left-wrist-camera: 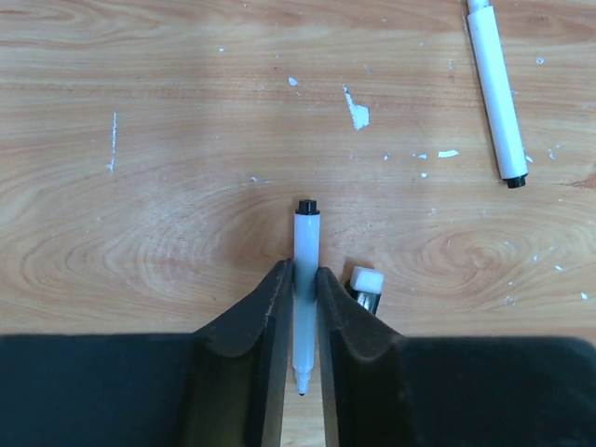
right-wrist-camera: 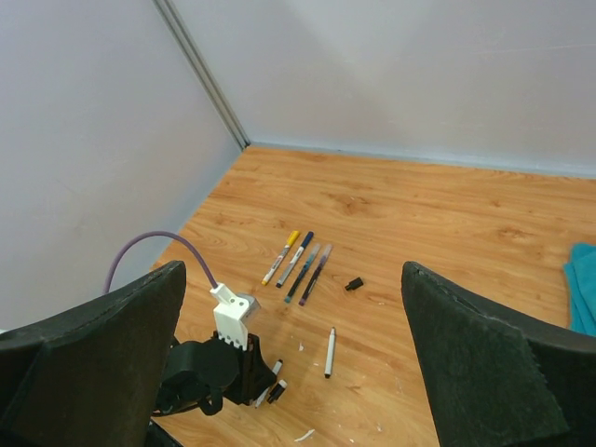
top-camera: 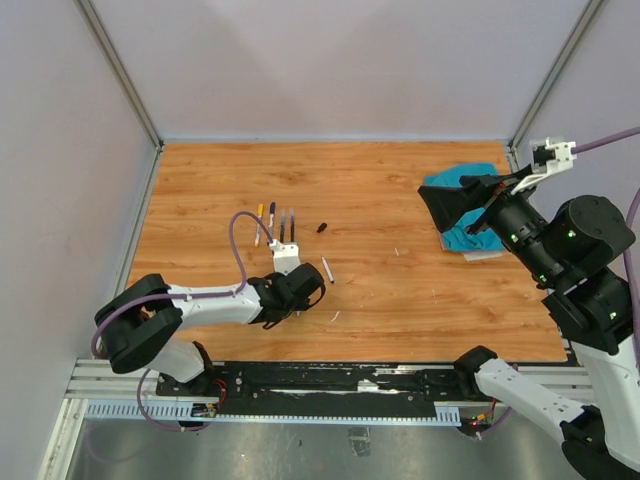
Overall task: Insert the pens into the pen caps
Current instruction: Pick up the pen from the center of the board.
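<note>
My left gripper is holding the white pen [left-wrist-camera: 306, 240], and the stubby dark cap [left-wrist-camera: 366, 288] lies next to that gripper. So I should first pass the pen to my right gripper and then put the cap on.
A white pen [left-wrist-camera: 306, 233] with a black end lies on the wood between my left gripper's [left-wrist-camera: 304, 270] fingers, which are close to it on both sides; its bare tip points back toward the wrist. A stubby dark cap with a white end [left-wrist-camera: 366, 284] lies just beside the right finger. Another white pen [top-camera: 327, 269] lies to the right of this gripper [top-camera: 298, 290]. Farther back, several capped pens [top-camera: 276, 224] lie in a row, one with a yellow end [right-wrist-camera: 291, 239]. A loose black pen cap [top-camera: 322, 227] sits to their right. My right gripper [top-camera: 455, 205] hangs open high at the right.
A teal cloth [top-camera: 462, 240] lies at the back right under my right gripper. White scraps [left-wrist-camera: 358, 114] dot the wooden table [top-camera: 400, 290]. Grey walls with metal posts [top-camera: 120, 70] close in the left, back and right sides.
</note>
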{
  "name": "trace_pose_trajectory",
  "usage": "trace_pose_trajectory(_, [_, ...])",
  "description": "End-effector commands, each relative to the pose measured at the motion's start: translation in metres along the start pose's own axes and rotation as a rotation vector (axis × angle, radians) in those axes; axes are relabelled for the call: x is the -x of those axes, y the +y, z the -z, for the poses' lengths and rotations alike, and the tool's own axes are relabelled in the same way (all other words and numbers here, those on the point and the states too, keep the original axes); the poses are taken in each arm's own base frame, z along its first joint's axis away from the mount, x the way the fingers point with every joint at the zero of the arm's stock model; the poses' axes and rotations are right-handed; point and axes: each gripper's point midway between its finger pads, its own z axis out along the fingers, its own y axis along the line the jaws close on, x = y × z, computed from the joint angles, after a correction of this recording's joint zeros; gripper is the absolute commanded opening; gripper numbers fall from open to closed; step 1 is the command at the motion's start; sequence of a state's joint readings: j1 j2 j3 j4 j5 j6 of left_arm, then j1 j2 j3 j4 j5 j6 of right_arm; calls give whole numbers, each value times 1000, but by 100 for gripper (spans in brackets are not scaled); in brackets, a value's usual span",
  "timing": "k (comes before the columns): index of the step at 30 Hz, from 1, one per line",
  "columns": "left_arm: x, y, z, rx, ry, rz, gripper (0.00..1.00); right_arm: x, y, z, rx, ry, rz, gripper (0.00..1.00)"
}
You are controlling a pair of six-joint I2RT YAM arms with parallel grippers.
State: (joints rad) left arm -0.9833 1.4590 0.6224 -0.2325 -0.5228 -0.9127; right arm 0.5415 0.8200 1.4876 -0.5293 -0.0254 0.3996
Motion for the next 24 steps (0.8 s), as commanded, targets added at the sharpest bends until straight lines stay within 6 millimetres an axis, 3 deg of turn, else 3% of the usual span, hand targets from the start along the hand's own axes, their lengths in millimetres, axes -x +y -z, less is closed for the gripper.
trace_pose_trajectory(1, [-79, 40, 5, 86, 301, -113, 26, -5, -6, -6, -15, 10, 15, 99])
trace_pose_trajectory(4, [-79, 43, 4, 114, 298, -117, 34, -7, -5, -8, -13, 19, 14, 99])
trace_pose_trajectory(8, [-83, 49, 0, 157, 313, -133, 35, -11, -5, -10, -10, 31, 7, 99])
trace_pose_trajectory(15, [-91, 59, 1, 192, 330, -124, 15, -15, -6, -6, -14, 53, 3, 99])
trace_pose_trajectory(21, [-67, 60, 12, 200, 257, -118, 11, -37, -13, -7, -29, 121, 16, 98])
trace_pose_trajectory(24, [-42, 51, 20, 175, 185, -114, 11, -66, -22, -12, -51, 210, 22, 99])
